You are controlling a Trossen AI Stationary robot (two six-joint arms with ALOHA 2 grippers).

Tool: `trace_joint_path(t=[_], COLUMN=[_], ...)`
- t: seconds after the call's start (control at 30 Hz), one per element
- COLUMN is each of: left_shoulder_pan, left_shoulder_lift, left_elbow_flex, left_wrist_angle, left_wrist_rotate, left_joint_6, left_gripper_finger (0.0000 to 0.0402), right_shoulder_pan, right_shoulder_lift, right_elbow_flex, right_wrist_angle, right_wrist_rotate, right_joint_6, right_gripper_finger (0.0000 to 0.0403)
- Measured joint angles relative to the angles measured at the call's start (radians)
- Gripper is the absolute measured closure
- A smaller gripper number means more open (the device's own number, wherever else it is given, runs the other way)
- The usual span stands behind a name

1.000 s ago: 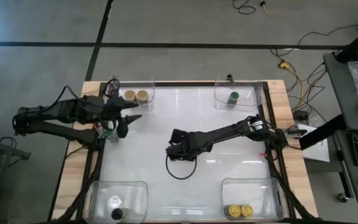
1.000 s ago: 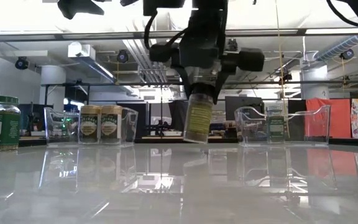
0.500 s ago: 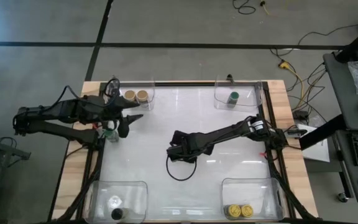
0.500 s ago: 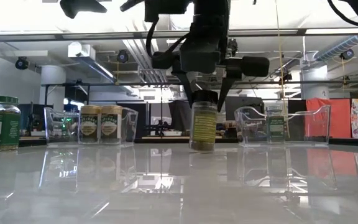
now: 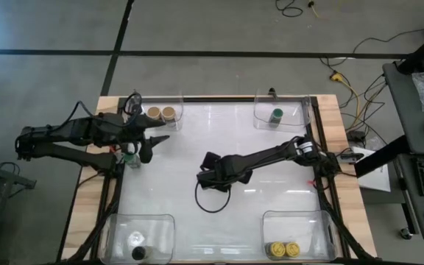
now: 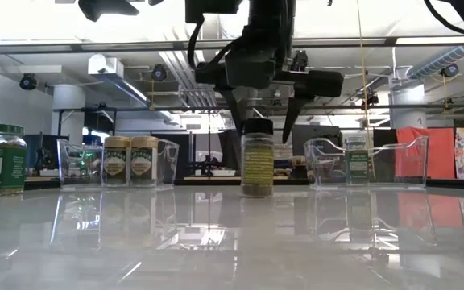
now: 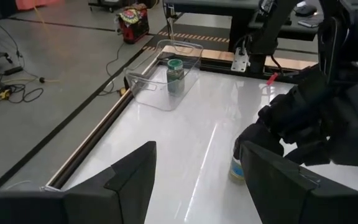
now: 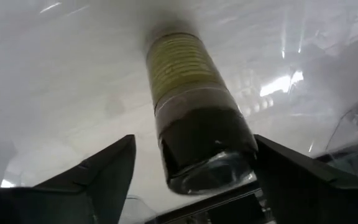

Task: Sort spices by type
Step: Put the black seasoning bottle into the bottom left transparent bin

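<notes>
Next, I move my right gripper away so that my left gripper can take the middle jar [image 6: 257, 165], because the tub holding a black-lidded jar [image 5: 138, 238] is on my left gripper's side.
A spice jar with a black lid [image 6: 257, 157] stands upright on its base at the table's middle; it also fills the right wrist view [image 8: 191, 106]. My right gripper [image 6: 263, 129] [image 5: 210, 177] hovers over it, open, one finger on each side of the lid without touching, and hides the jar in the high view. My left gripper [image 5: 153, 143] [image 7: 194, 180] waits open near the table's left edge. Two tan-lidded jars [image 5: 161, 112] sit in the far-left tub, one green-lidded jar [image 5: 276, 115] in the far-right tub, two yellow-lidded jars [image 5: 283, 250] in the near-right tub, and a black-lidded jar [image 5: 138, 254] in the near-left tub.
A clear tub stands in each corner of the white table [image 5: 271, 213]. Another green-lidded jar [image 6: 1, 157] [image 5: 129, 157] stands by the left edge, beside my left gripper. A black cable loops [image 5: 212, 200] under my right arm. The room with racks lies beyond the far edge.
My right gripper came down with the black-lidded jar, which hung tilted and clear of the table a second ago. The jar now stands upright on the table. The gripper has opened and let it go, its fingers spread on either side of the lid.
</notes>
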Motion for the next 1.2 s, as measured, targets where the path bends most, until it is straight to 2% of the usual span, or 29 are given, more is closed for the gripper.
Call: trace_joint_path(t=[0.23,0.33,0.4,0.43,0.57,0.83,1.0,1.2], left_shoulder_pan=[0.0,0.0,0.0,0.0,-0.001,0.001,0.001,0.001], left_shoulder_lift=[-0.007,-0.013,-0.02,-0.023,-0.028,-0.013,-0.018,-0.032], left_elbow_flex=[0.0,0.0,0.0,0.0,0.0,0.0,0.0,0.0], left_wrist_angle=[-0.001,-0.002,-0.002,-0.003,0.002,-0.027,-0.027,-0.035], left_wrist_rotate=[0.0,0.002,0.015,0.045,0.288,0.321,0.326,0.349], left_joint_6=[0.027,0.043,0.048,0.047,0.046,0.104,0.137,0.144], left_gripper_finger=[0.0185,0.0185,0.0185,0.0185,0.019,0.0211,0.0218,0.0219], right_shoulder_pan=[0.034,0.058,0.064,0.064,0.05,0.07,0.058,0.01], right_shoulder_lift=[-0.07,-0.113,-0.149,-0.167,-0.237,-0.287,-0.284,-0.281], right_elbow_flex=[0.0,0.0,0.0,-0.001,-0.049,-0.298,-0.441,-0.5], right_wrist_angle=[0.074,0.101,0.104,0.11,0.12,0.262,0.38,0.453], right_wrist_rotate=[-0.001,-0.023,-0.092,-0.135,-0.225,-0.29,-0.229,-0.177], right_joint_6=[0.068,0.18,0.385,0.541,1.169,1.77,1.939,1.943], right_gripper_finger=[0.0057,0.0049,0.0049,0.005,0.0061,0.0103,0.0143,0.0172])
